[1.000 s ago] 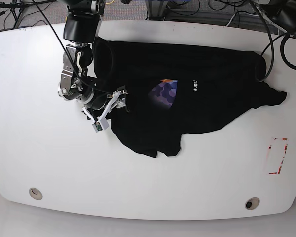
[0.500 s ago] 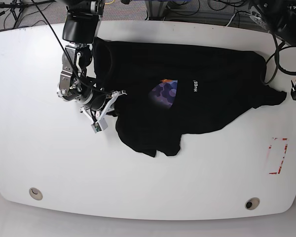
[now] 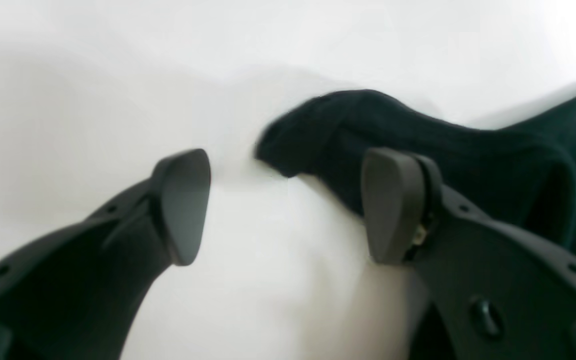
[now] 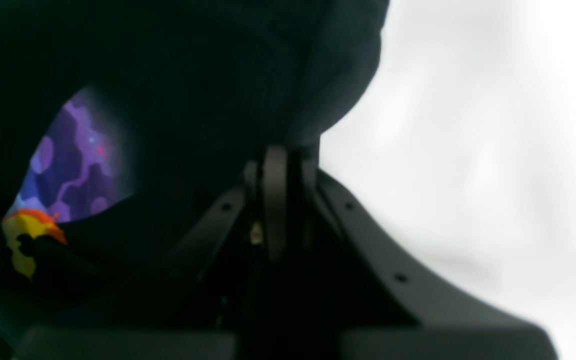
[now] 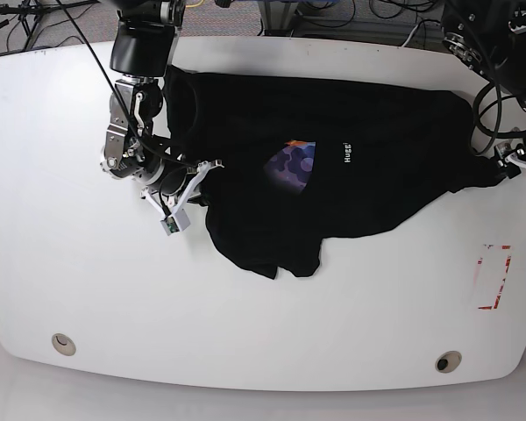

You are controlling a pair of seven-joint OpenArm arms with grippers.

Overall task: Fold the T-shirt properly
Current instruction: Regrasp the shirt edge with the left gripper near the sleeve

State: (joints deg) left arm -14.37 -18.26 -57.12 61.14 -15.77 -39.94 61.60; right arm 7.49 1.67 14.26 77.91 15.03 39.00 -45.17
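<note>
The black T-shirt is lying all wrinkled with only one edge in the robot's right gripper (image 5: pixel 209 192), so next the left gripper takes hold of the T-shirt's loose tip (image 5: pixel 486 176) before both grippers raise the T-shirt.
The black T-shirt (image 5: pixel 359 167) lies spread and wrinkled across the white table (image 5: pixel 333 333), its purple and orange print (image 5: pixel 291 163) showing near the middle. At the shirt's left edge my right gripper (image 5: pixel 207 168) is shut on a fold of the cloth. The right wrist view shows the jaws (image 4: pixel 275 160) pressed together with the black T-shirt (image 4: pixel 208 75) bunched over them, beside the print (image 4: pixel 75 165). My left gripper (image 5: pixel 515 161) is at the shirt's right tip. It stands open (image 3: pixel 288 205), with that tip of the T-shirt (image 3: pixel 318 135) just beyond the fingers.
A red-outlined mark (image 5: pixel 494 277) sits on the table at the right. Two round holes (image 5: pixel 63 343) (image 5: pixel 448 361) lie near the front edge. Black cables (image 5: pixel 486 96) hang over the back right corner.
My right gripper has closed on the shirt's left edge. My left arm has come down to the shirt's right tip, still open.
</note>
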